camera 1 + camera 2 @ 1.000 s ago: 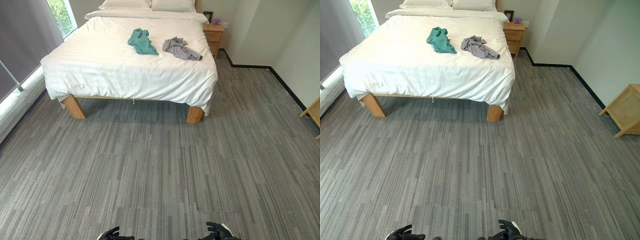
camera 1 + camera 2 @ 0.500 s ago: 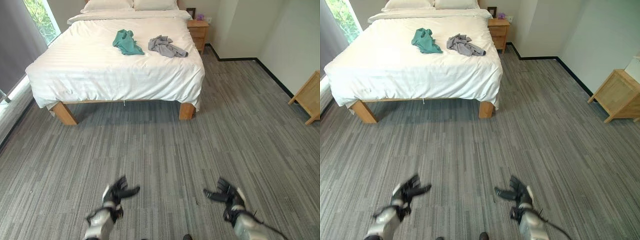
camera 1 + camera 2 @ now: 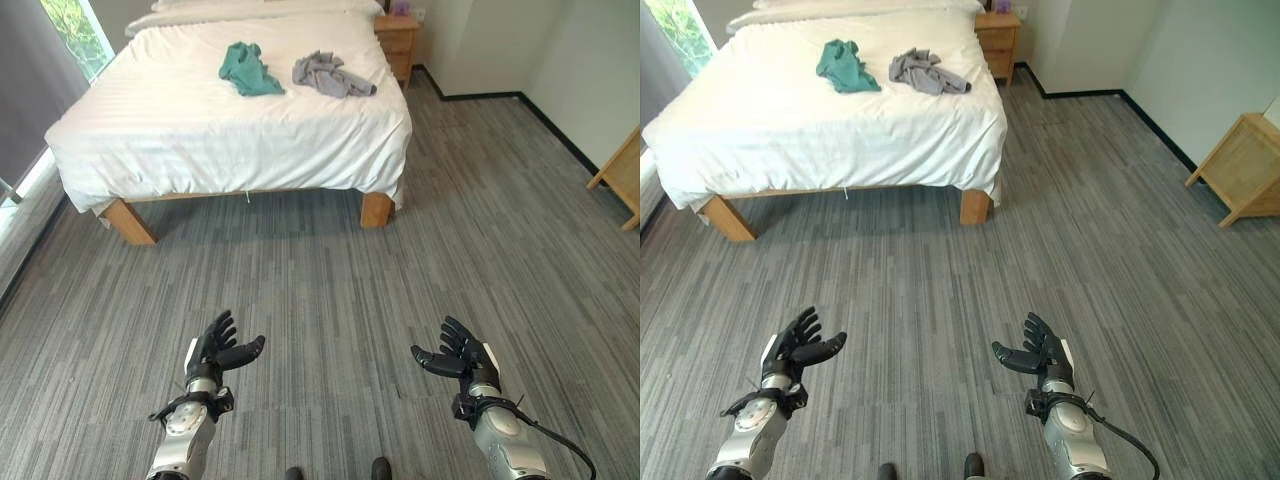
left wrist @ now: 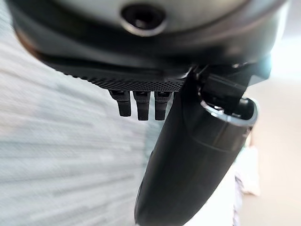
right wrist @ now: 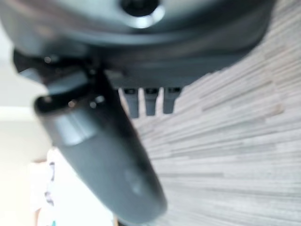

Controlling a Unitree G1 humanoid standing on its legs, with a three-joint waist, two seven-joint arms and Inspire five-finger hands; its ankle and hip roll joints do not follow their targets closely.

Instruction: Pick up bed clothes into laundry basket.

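Observation:
The teal garment (image 3: 250, 74) is lying bunched up in a loose, crumpled heap (image 3: 243, 60), so it will hang down as one short, sagging clump when I carry it.
Two garments lie on a white bed (image 3: 200, 130) across the room: a teal one (image 3: 247, 70) and, to its right, a crumpled grey one (image 3: 330, 75). My left hand (image 3: 212, 352) is raised over the grey carpet at lower left, fingers spread and empty. At lower right my right hand (image 3: 462, 357) is held up the same way, fingers straight, holding nothing. Both hands are far short of the bed. In each wrist view the fingers (image 4: 138, 103) (image 5: 150, 101) stick out straight past the thumb.
The bed stands on wooden legs (image 3: 376, 209) with a wooden nightstand (image 3: 398, 40) at its far right. A window (image 3: 70, 30) and dark blind run along the left. Another piece of wooden furniture (image 3: 1238, 170) stands by the right wall. Open carpet lies between me and the bed.
The view has shifted, tilting down and a little closer to the bed. Both hands rose from the bottom edge into full view, with fingers spread.

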